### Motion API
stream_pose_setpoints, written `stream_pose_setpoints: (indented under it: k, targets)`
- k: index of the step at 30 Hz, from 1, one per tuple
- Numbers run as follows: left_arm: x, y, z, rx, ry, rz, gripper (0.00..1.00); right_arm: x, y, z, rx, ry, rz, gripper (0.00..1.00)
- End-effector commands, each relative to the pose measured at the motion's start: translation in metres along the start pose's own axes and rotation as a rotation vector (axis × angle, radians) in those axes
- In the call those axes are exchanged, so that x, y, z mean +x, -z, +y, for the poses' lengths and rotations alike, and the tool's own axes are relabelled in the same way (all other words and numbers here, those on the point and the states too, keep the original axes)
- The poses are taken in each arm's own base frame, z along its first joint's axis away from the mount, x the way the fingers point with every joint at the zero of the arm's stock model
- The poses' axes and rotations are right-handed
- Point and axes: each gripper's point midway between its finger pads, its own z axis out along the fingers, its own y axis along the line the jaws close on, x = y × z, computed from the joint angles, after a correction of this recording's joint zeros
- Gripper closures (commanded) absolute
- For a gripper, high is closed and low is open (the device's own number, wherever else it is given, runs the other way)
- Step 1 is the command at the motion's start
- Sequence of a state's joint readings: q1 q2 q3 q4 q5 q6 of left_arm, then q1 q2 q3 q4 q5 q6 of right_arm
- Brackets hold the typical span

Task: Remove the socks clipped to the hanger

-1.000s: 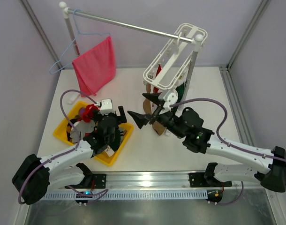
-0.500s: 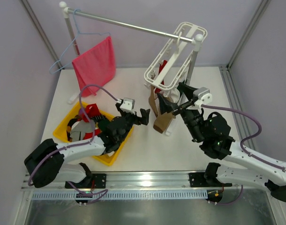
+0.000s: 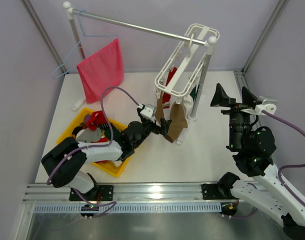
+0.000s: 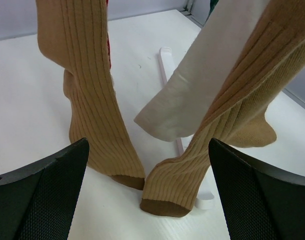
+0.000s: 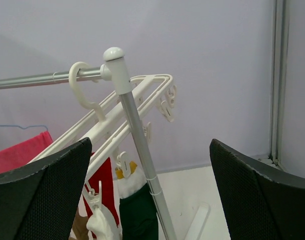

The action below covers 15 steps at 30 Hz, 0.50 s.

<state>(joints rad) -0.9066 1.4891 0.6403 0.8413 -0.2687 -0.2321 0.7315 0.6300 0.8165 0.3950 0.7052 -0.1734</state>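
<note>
The toe (image 4: pixel 167 197) of the tan sock (image 3: pixel 178 122) nearer the post is hanging just beyond my left gripper's open fingers. I should keep moving in until the fingers can close on the sock above the toe.
The white hanger (image 3: pixel 187 59) hangs by its hook from the rail, with socks clipped under it: two tan ones (image 3: pixel 177 122), a red one (image 3: pixel 166 97) and a dark green one (image 3: pixel 194 92). My left gripper (image 3: pixel 164 125) is open, low over the table, right at the toes of the tan socks (image 4: pixel 90 100) (image 4: pixel 217 135), which hang just beyond its fingertips without being gripped; a white piece (image 4: pixel 202 80) hangs behind them. My right gripper (image 3: pixel 233 95) is open and raised to the right of the hanger (image 5: pixel 117 125), facing the green sock (image 5: pixel 137 210) and red sock (image 5: pixel 103 185).
A yellow bin (image 3: pixel 117 167) at the left front holds loose socks. A pink-red cloth (image 3: pixel 101 70) and a light-blue wire hanger (image 3: pixel 67 60) hang on the rail (image 3: pixel 132 27). The rail's post (image 5: pixel 137 150) stands between my right gripper and the socks.
My left gripper has moved right from over the yellow bin to the tan socks. My right arm has swung away from the socks to the right and lifted. Both stayed open.
</note>
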Motion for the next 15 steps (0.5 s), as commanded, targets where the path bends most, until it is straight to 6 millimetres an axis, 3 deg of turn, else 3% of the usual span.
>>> stream_pose_setpoints:
  k: [1,5,15]
  targets:
    - [-0.032,-0.008,-0.019,0.078,0.039,-0.103,0.0,0.016,0.001,-0.009,0.043,0.027,0.038,0.0]
    - [-0.027,-0.008,-0.024,0.105,0.037,-0.089,0.01,0.02,0.0,-0.013,0.058,0.035,0.041,0.0]
    - [-0.016,-0.033,-0.035,0.139,0.021,-0.076,0.0,0.034,-0.007,-0.014,0.068,0.068,0.069,0.0]
